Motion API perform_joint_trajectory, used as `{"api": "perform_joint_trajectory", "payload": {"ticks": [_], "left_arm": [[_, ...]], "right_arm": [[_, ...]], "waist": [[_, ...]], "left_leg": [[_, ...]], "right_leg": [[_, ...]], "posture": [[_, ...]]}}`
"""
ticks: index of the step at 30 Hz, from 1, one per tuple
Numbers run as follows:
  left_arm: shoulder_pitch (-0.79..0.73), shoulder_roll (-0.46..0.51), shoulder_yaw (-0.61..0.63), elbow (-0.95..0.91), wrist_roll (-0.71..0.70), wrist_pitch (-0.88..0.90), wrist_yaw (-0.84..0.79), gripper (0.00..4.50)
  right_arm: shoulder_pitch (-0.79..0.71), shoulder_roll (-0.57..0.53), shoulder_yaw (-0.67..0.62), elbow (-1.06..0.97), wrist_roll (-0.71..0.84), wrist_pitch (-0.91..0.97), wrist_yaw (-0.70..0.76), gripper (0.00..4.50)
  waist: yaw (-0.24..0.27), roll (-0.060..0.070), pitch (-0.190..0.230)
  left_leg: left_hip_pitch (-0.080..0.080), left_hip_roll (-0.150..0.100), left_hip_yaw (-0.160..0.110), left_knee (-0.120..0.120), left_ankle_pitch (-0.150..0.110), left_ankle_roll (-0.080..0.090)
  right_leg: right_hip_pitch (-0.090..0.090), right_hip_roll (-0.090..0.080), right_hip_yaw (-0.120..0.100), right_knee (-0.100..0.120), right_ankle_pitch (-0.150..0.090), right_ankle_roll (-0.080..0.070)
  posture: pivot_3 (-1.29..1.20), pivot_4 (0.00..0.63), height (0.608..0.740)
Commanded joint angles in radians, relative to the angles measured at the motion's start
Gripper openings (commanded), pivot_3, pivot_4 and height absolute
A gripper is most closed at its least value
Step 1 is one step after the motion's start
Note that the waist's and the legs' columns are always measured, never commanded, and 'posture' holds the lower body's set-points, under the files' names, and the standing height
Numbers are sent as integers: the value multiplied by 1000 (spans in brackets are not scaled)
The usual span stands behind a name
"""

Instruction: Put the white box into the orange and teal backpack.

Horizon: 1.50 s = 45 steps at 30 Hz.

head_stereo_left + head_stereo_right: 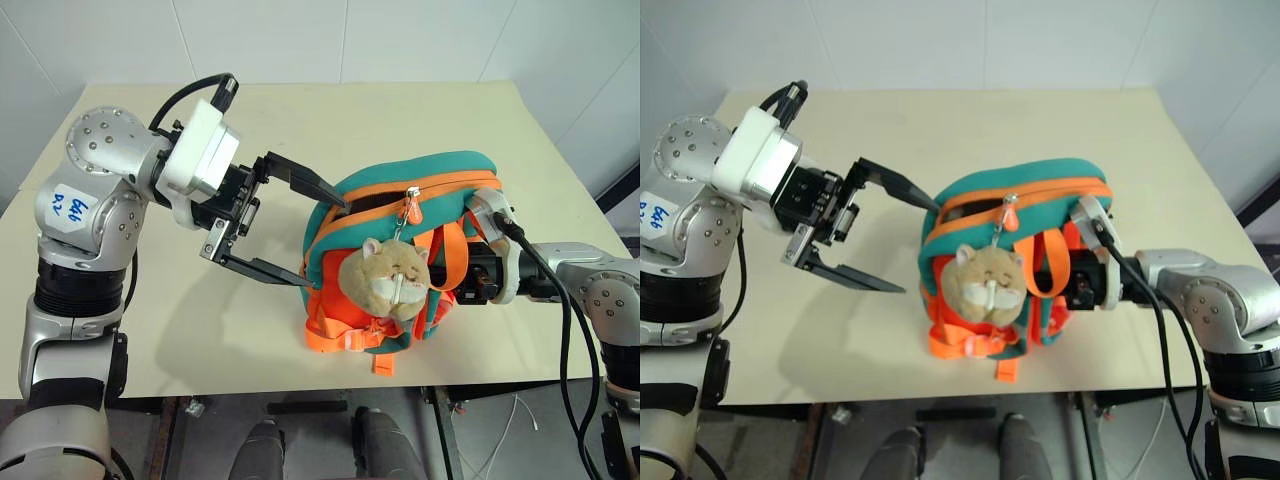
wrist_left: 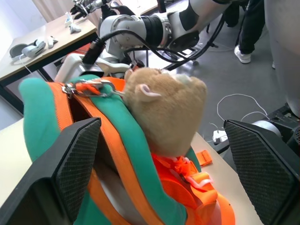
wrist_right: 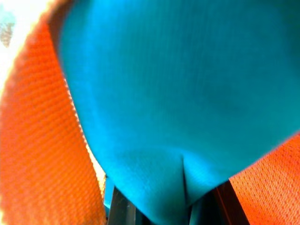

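The backpack's opening (image 1: 372,202) gapes beside the zipper pull, which sits halfway, so the robot's left gripper should grab the tan plush charm (image 1: 385,279) and pull the zipper closed.
The orange and teal backpack (image 1: 400,255) stands upright near the table's front edge, with a tan plush charm (image 1: 385,280) hanging from its zipper pull. The zipper along the top looks partly open. My left gripper (image 1: 325,243) is open at the backpack's left side, its upper fingertip at the zipper opening and its lower one by the base. In the left wrist view its pads (image 2: 75,159) stand wide apart with the backpack (image 2: 42,108) between them. My right gripper (image 1: 470,275) is at the backpack's right side, shut on teal fabric (image 3: 178,117). The white box is out of view.
The cream table (image 1: 300,120) stretches wide behind and to the left of the backpack; its front edge (image 1: 250,395) runs just below it. A black cable (image 1: 560,310) loops from my right wrist. A person's shoe (image 2: 243,54) is on the floor beyond.
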Motion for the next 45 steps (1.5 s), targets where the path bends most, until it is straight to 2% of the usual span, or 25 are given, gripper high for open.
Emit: {"api": "perform_joint_trajectory", "payload": {"ticks": [1,4,5,7,11,19,26,30,35,39,45], "left_arm": [[16,-47,16,26,46,-179,-12,4484],[22,-92,22,53,67,-305,-19,4484],[27,-89,19,46,54,-274,-12,4484],[36,-65,15,-5,-31,-101,26,4484],[28,-69,12,-36,-42,-82,22,4484],[58,-10,-27,-142,-119,161,30,4484],[82,-2,-74,-141,-50,164,58,4484],[54,-57,-73,-122,-37,160,121,4484],[17,-69,-74,-104,-35,227,172,4484],[-1,-69,-88,-129,-87,378,219,4484],[-4,-58,-117,-173,-122,442,162,4484]], "right_arm": [[5,0,9,-5,-6,5,0,98],[2,2,12,-4,-8,5,0,98],[1,3,13,-3,-8,5,0,98],[4,4,13,-5,-7,5,0,98],[6,5,14,-7,-7,5,-1,98],[0,16,19,-1,-13,-1,-2,98],[4,29,13,-10,-11,2,-8,98],[9,34,5,-18,-6,5,-17,98],[18,33,-3,-25,0,8,-23,98],[16,37,-4,-26,2,9,-28,98],[14,44,0,-24,0,7,-30,98]], "waist": [[0,0,0],[-1,0,0],[-1,0,0],[-2,0,0],[0,0,0],[-4,0,0],[-2,0,0],[-1,0,0],[-3,0,0],[-2,0,0],[-4,0,0]], "left_leg": [[0,0,0,0,0,0],[0,0,0,0,0,0],[0,0,0,0,0,0],[0,0,0,0,0,0],[0,0,0,0,0,0],[0,0,0,0,0,0],[1,0,0,0,0,0],[1,0,0,0,0,0],[1,0,0,0,0,0],[1,0,0,0,0,0],[1,0,0,0,0,0]], "right_leg": [[0,0,0,0,0,0],[0,0,0,0,0,0],[0,0,0,0,0,0],[0,0,0,0,0,0],[0,0,0,0,0,0],[0,0,0,1,0,0],[0,0,0,1,0,0],[0,0,0,1,0,0],[1,0,0,1,0,0],[1,0,0,1,0,0],[1,0,0,1,0,0]], "posture": [[0,150,740],[0,150,740],[0,150,740],[0,150,740],[0,150,740],[0,150,740],[0,150,740],[0,150,740],[0,150,740],[0,150,740],[0,150,740]]}}
